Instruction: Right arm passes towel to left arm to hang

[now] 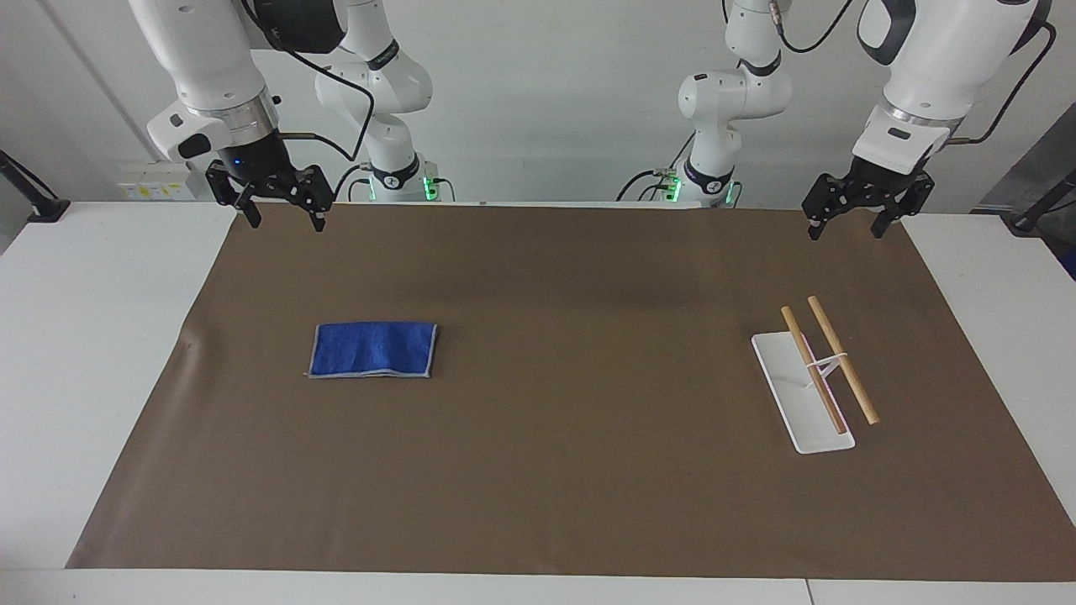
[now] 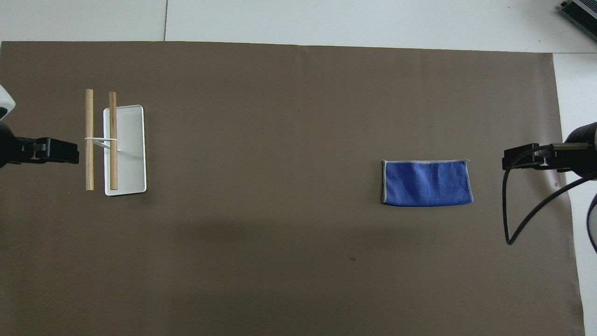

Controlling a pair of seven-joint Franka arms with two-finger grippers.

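The towel [image 2: 428, 184] will lie over both wooden rods when I hang it, because the gap [image 2: 101, 120] between them is much narrower than the towel.
The towel [image 1: 372, 349] is a folded royal-blue cloth with pale grey edging. It lies flat on the brown mat toward the right arm's end of the table, and shows in the overhead view [image 2: 426, 183]. My right gripper [image 1: 284, 220] is open and empty, up in the air over the mat's edge at that end [image 2: 520, 157], apart from the towel. A rack with two wooden rods [image 1: 828, 360] on a white base [image 1: 786, 370] stands toward the left arm's end [image 2: 100, 140]. My left gripper [image 1: 846, 231] [image 2: 60, 150] is open and empty, raised beside the rack.
The brown mat [image 1: 538, 470] covers most of the white table [image 1: 84, 336]. A black cable [image 2: 513, 219] loops down from the right wrist. Wall sockets [image 1: 155, 181] sit by the right arm's base.
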